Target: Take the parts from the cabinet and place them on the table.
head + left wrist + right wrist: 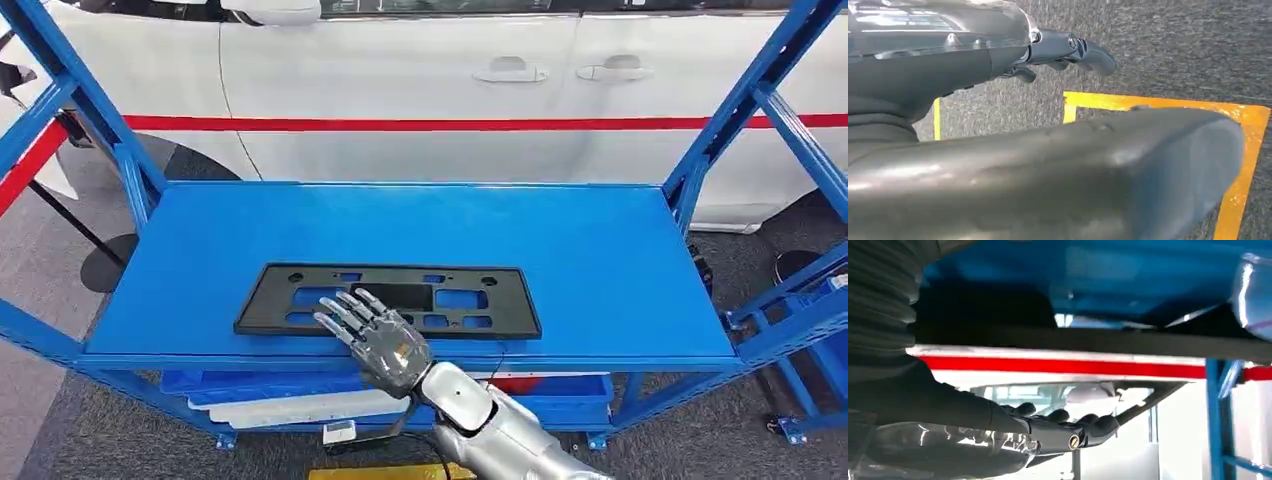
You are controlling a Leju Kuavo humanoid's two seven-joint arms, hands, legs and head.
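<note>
The black part's slotted side [395, 297] is framed by sloping side edges [252, 298], so I should expect the part's bottom side to be hollow with a deep rim when I pick it up.
A flat black rectangular part [390, 299] with several cut-out slots lies on the blue top shelf [600, 260] of the cabinet, close to its front edge. My right hand [375, 335] reaches in from below with its back up and fingers spread, the fingertips over the part's front left portion. Whether they touch it I cannot tell, and nothing is gripped. In the right wrist view the dark fingers [1068, 427] stretch out near the part's black edge [1098, 337]. My left hand [1063, 50] hangs over the floor, fingers loosely extended and holding nothing.
A white car [420, 80] with a red barrier belt in front of it stands right behind the cabinet. Blue uprights [130, 180] [700, 170] flank the shelf. A lower shelf holds blue and white bins [300, 405]. Yellow tape [1238, 175] marks the grey floor. A blue frame [800, 320] stands at the right.
</note>
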